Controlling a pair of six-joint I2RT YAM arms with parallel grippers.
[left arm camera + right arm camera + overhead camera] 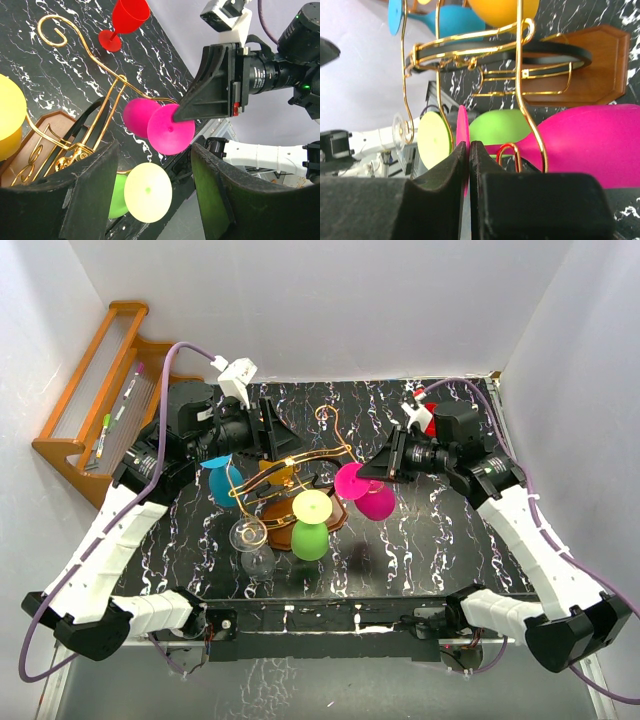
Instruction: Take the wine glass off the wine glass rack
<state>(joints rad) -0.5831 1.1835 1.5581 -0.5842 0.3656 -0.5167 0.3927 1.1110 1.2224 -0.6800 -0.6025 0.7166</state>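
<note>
My right gripper should turn the glass upright above the rack (322, 437) and hand the glass's foot to my left gripper, since it is on the upside-down magenta glass's foot (349, 480) now.
The gold wire wine glass rack (300, 455) stands on its reddish-brown wooden base (335, 517) mid-table, with plastic wine glasses hanging upside down from it. My right gripper (376, 468) is shut on the round foot of the magenta wine glass (372, 498). The wrist view shows the thin pink foot (462, 131) pinched between the pads (451, 165), its stem still by a gold arm (530, 120). My left gripper (278, 435) is open and empty above the rack's left side (85, 145). The magenta glass also shows in the left wrist view (169, 129).
Green (310, 537), blue (224, 483), orange (280, 473) and clear (252, 540) glasses hang from the rack. A red glass (127, 20) stands at the back right. An orange-brown stepped shelf (95, 390) with pens stands at the far left.
</note>
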